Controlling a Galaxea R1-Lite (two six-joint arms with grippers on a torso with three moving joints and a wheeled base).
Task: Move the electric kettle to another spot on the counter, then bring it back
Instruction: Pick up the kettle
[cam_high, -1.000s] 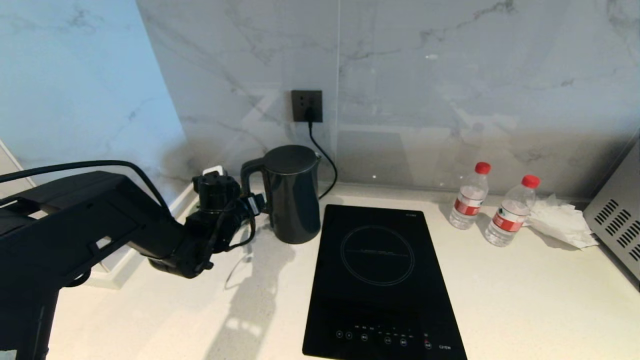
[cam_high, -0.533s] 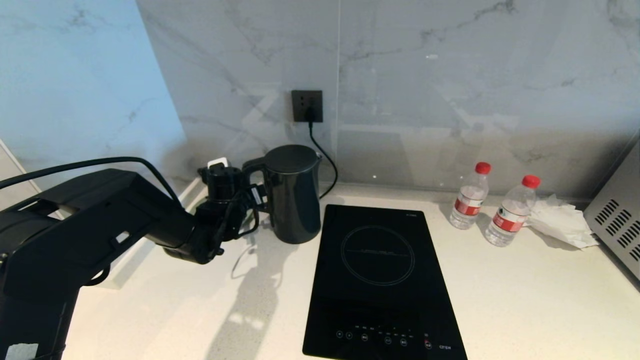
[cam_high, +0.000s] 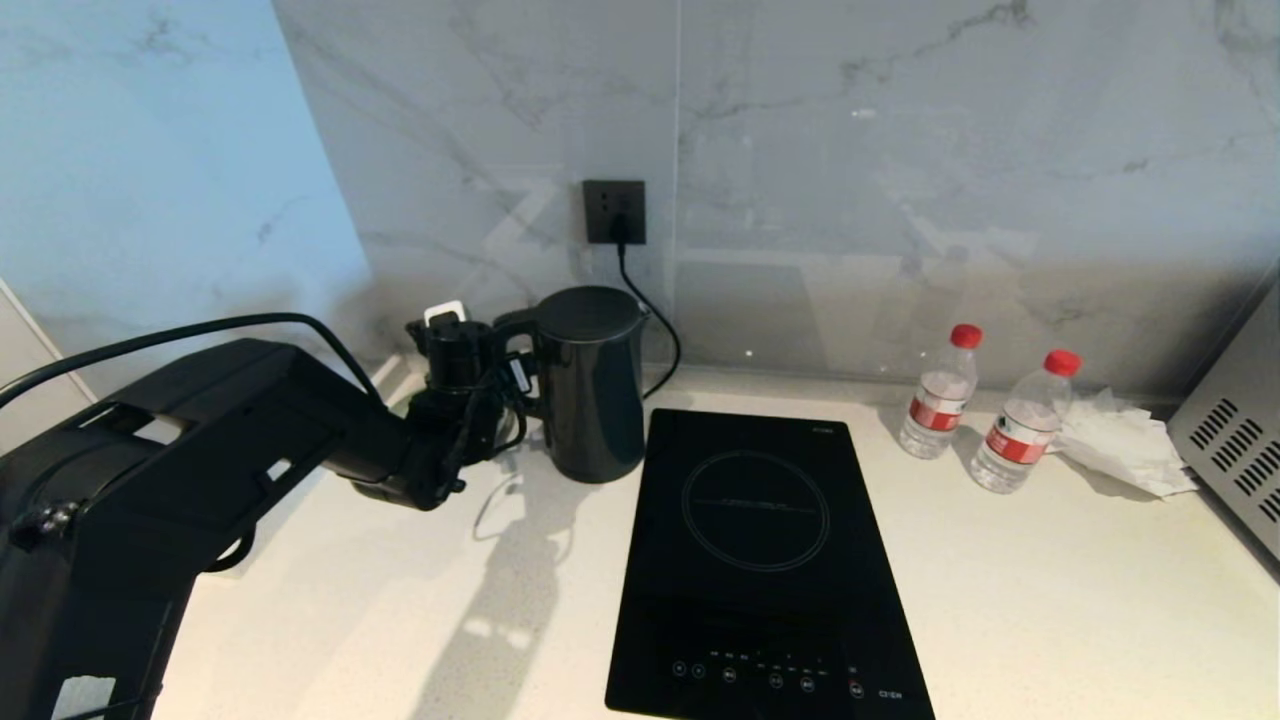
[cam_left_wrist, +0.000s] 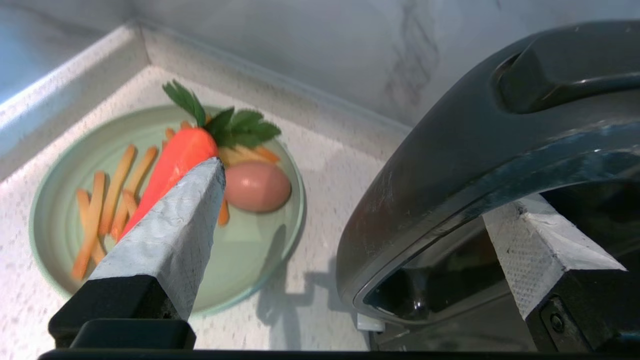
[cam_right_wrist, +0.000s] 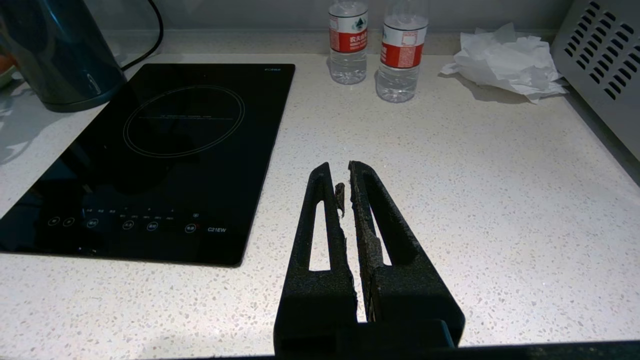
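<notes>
The cord (cam_high: 653, 391) runs low toward the foot of the electric kettle (cam_high: 593, 386), so when I lift, the kettle will come away from a corded base that stays in place.
The electric kettle (cam_high: 590, 390) is a glossy black jug. It stands upright at the back of the counter (cam_high: 1000, 600), left of the hob, with its loop handle (cam_high: 508, 335) facing my left arm. My left gripper (cam_high: 503, 378) is at that handle and open. In the left wrist view the handle (cam_left_wrist: 450, 165) lies between the spread fingers of the left gripper (cam_left_wrist: 356, 187), one finger outside the loop and the other inside it. Neither pad presses on the handle. My right gripper (cam_right_wrist: 341, 172) hangs shut and empty over bare counter right of the hob.
A black induction hob (cam_high: 770, 540) lies right of the kettle. Two water bottles (cam_high: 937, 395) (cam_high: 1020, 425), crumpled tissue (cam_high: 1120, 440) and a vented metal appliance (cam_high: 1235, 440) fill the back right. A cord runs to the wall socket (cam_high: 614, 212). A green plate (cam_left_wrist: 250, 240) with carrot and egg sits in the corner behind the handle.
My left arm has reached forward and to the right, bringing the open gripper from short of the handle to around it. The kettle has hardly moved. The right arm is still.
</notes>
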